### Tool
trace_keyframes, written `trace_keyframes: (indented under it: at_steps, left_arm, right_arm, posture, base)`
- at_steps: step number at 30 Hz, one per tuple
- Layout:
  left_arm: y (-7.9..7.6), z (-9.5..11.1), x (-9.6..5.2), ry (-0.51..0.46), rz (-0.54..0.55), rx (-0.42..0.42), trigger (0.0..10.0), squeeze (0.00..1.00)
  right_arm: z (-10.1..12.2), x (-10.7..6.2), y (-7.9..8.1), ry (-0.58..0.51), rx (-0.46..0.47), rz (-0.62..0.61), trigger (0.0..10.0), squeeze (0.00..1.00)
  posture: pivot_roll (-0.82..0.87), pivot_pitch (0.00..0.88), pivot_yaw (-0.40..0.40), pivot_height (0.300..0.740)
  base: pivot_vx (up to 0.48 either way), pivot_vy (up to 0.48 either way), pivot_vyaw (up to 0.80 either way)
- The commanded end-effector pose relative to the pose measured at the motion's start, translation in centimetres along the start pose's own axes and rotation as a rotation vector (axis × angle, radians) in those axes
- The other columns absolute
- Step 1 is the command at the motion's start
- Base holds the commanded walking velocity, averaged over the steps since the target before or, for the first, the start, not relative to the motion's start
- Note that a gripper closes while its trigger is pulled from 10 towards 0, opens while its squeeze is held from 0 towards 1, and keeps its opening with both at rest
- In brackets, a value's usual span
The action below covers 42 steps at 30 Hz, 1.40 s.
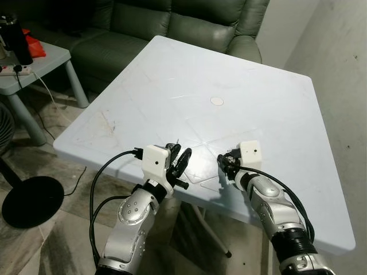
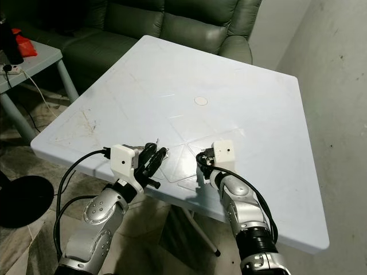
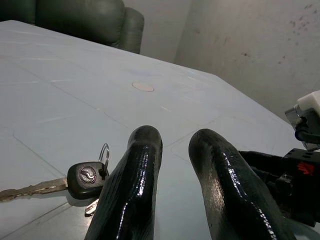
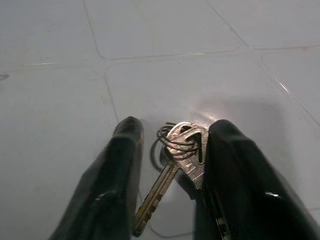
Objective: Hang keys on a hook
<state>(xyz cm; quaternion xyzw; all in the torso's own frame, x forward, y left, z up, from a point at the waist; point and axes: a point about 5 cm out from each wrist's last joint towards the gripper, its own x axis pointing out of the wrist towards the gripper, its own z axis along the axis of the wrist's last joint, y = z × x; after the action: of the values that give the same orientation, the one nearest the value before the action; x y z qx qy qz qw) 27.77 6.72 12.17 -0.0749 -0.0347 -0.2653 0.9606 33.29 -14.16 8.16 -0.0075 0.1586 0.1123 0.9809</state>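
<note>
My right gripper's open fingers have the wire rings (image 4: 167,141) between their tips, near where the rings loop through the key head (image 4: 190,137). The rings should poke out past the fingertips when I carry the keys.
A bunch of silver keys (image 4: 182,142) on wire rings lies on the pale blue table (image 1: 229,69) near its front edge. My right gripper (image 4: 177,127) is open, one finger on each side of the bunch, and the keys rest against one finger (image 4: 235,165). In the left eye view that gripper (image 1: 225,164) is low over the table. My left gripper (image 1: 181,160) hovers at the front edge to its left, open with nothing between its fingers (image 3: 135,175). A black-headed key (image 3: 87,177) with a ring lies on the table beside them.
A round white cap (image 1: 217,101) sits in the table's middle. A dark green sofa (image 1: 172,23) stands behind the table and a bare wall (image 1: 338,46) runs along the right. At the left are a grey side table (image 1: 34,69) with a black bottle (image 1: 16,37) and a black round base (image 1: 31,200) on the floor.
</note>
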Motion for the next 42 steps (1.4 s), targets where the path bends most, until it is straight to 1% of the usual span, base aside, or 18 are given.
trace_keyframes:
  at_steps: [1,15,24,29,32,35,37,38,39,41,42]
  left_arm:
    - [-0.4,0.2,0.2,-0.006,-0.006,0.004,10.0,0.0]
    - [-0.5,0.2,0.2,-0.007,-0.007,0.002,10.0,0.0]
    - [-0.7,0.2,0.3,-0.007,-0.008,0.006,10.0,0.0]
    - [-0.7,0.1,0.3,-0.006,-0.013,0.007,10.0,0.0]
    - [-0.8,0.1,0.3,-0.006,-0.016,0.008,10.0,0.0]
    - [-0.8,0.0,0.3,-0.005,-0.018,0.009,10.0,0.0]
    - [-0.9,0.0,0.4,-0.006,-0.019,0.01,10.0,0.0]
    - [-0.9,0.1,0.4,-0.007,-0.02,0.009,10.0,0.0]
    - [-0.9,0.1,0.4,-0.007,-0.02,0.01,10.0,0.0]
    - [-0.9,0.0,0.4,-0.007,-0.02,0.009,10.0,0.0]
    - [-0.9,0.0,0.4,-0.007,-0.02,0.009,10.0,0.0]
  right_arm:
    - [-3.0,-0.7,-1.1,0.125,0.002,-0.037,0.0,0.0]
    - [-2.8,-0.7,-1.1,0.113,0.006,-0.038,0.0,0.0]
    - [-2.7,-0.7,-1.0,0.092,-0.004,-0.04,0.0,0.0]
    - [-2.5,-0.6,-1.0,0.078,0.015,-0.048,0.0,0.0]
    - [-1.9,-0.5,-1.1,0.037,0.046,-0.062,0.0,0.0]
    - [-1.8,-0.5,-1.2,0.034,0.071,-0.071,0.0,0.0]
    - [-1.4,-0.4,-1.2,0.016,0.118,-0.067,0.0,0.0]
    - [-0.9,-0.4,-1.3,0.006,0.183,-0.066,0.0,0.0]
    - [-0.8,-0.4,-1.3,0.004,0.21,-0.064,0.0,0.0]
    - [-0.5,-0.4,-1.6,-0.007,0.241,-0.069,0.0,0.0]
    - [-0.5,-0.4,-1.6,-0.007,0.241,-0.069,0.0,0.0]
  posture:
    - [-0.01,0.119,-0.135,0.74]
    - [-0.01,0.118,-0.138,0.74]
    - [0.0,0.101,-0.138,0.74]
    - [0.0,0.094,-0.137,0.74]
    - [-0.01,0.085,-0.137,0.74]
    - [-0.01,0.082,-0.138,0.74]
    - [-0.01,0.082,-0.138,0.74]
    - [-0.01,0.082,-0.138,0.74]
    - [-0.01,0.082,-0.138,0.74]
    - [-0.01,0.076,-0.139,0.74]
    - [-0.01,0.076,-0.139,0.74]
  base:
    - [0.0,0.0,0.0]
    - [0.0,0.0,0.0]
    - [0.0,0.0,0.0]
    - [0.0,0.0,0.0]
    - [0.0,0.0,0.0]
    - [0.0,0.0,0.0]
    - [0.0,0.0,0.0]
    - [0.0,0.0,0.0]
    - [0.0,0.0,0.0]
    - [0.0,0.0,0.0]
    - [0.0,0.0,0.0]
